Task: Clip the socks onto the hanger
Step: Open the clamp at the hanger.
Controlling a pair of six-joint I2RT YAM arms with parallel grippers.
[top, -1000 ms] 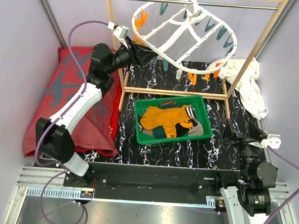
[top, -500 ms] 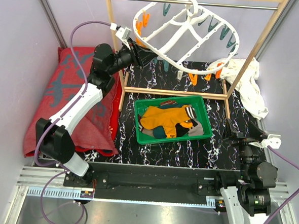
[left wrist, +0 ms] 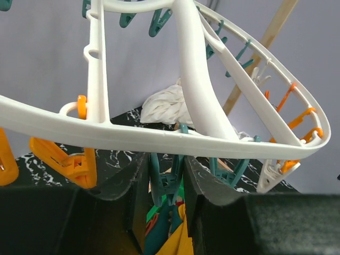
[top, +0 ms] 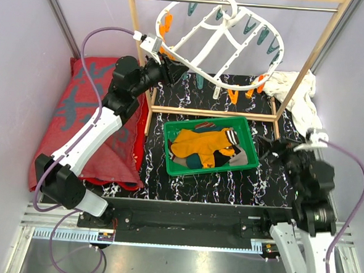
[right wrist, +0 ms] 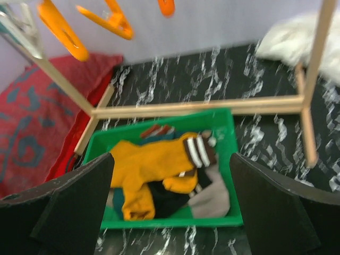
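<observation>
I should go on moving my open right gripper toward the mustard-orange sock's striped cuff (top: 232,137), which lies free on top of the heap, until the fingers are on both sides of its edge (top: 236,136).
The socks lie heaped in a green tray (top: 245,160): a mustard-orange sock (top: 200,144) with a striped cuff lies on top, and dark and grey ones lie under it. They also show in the right wrist view (right wrist: 159,164). The white oval hanger (top: 218,43) hangs tilted from the rack's rail, with orange and teal pegs along its rim. My left gripper (top: 174,67) is at the hanger's left rim. In the left wrist view (left wrist: 166,164) its jaws close round a teal peg (left wrist: 169,178) under the white rim (left wrist: 159,138). My right gripper (top: 269,149) is open and empty, just right of the tray, and faces the socks (right wrist: 171,159).
A light wooden rack frame (top: 211,113) stands behind the tray, with its base bar right behind it. A white cloth (top: 299,97) lies at the back right. A red cloth (top: 84,118) covers the left side. Purple walls close in on both sides.
My right arm has risen from its rest and swung left toward the tray. My left gripper has barely moved, and the hanger tilts about as before.
</observation>
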